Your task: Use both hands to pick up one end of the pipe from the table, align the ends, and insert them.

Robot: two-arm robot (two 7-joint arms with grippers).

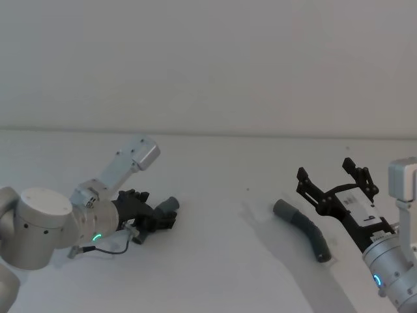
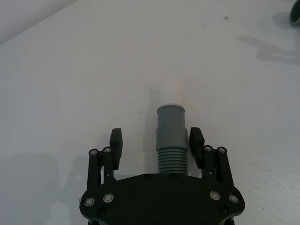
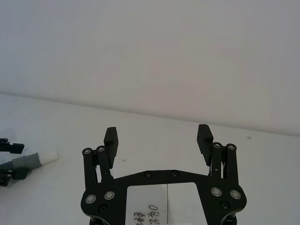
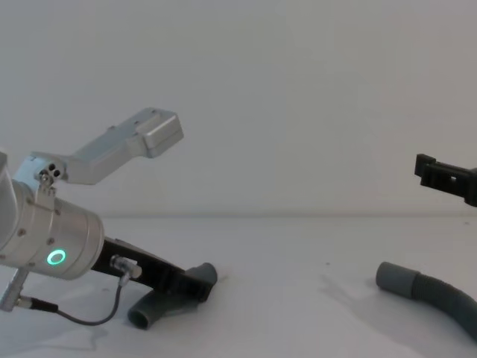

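The ribbed pipe's smooth cuff (image 4: 396,279) will slip over the white tip (image 3: 48,157) when the robot pushes the pipe's ends together, because the white tip is narrower than its collar.
The short elbow tube (image 1: 168,207) lies on the white table (image 1: 221,261) at the left, its white-tipped collar (image 2: 174,93) pointing away from my left gripper (image 2: 156,136). That gripper is low at the table and open, straddling the tube's threaded end; one finger (image 2: 196,140) sits close to the tube, the other stands apart. The ribbed hose (image 1: 306,229) lies at the right with its smooth cuff (image 4: 393,277) facing left. My right gripper (image 1: 326,169) hovers open above the hose with nothing between its fingers.
A pale wall (image 1: 208,65) runs along the table's far edge. Bare table surface (image 1: 221,215) separates the two pipe pieces. A thin black cable (image 4: 82,317) loops under the left wrist near the table.
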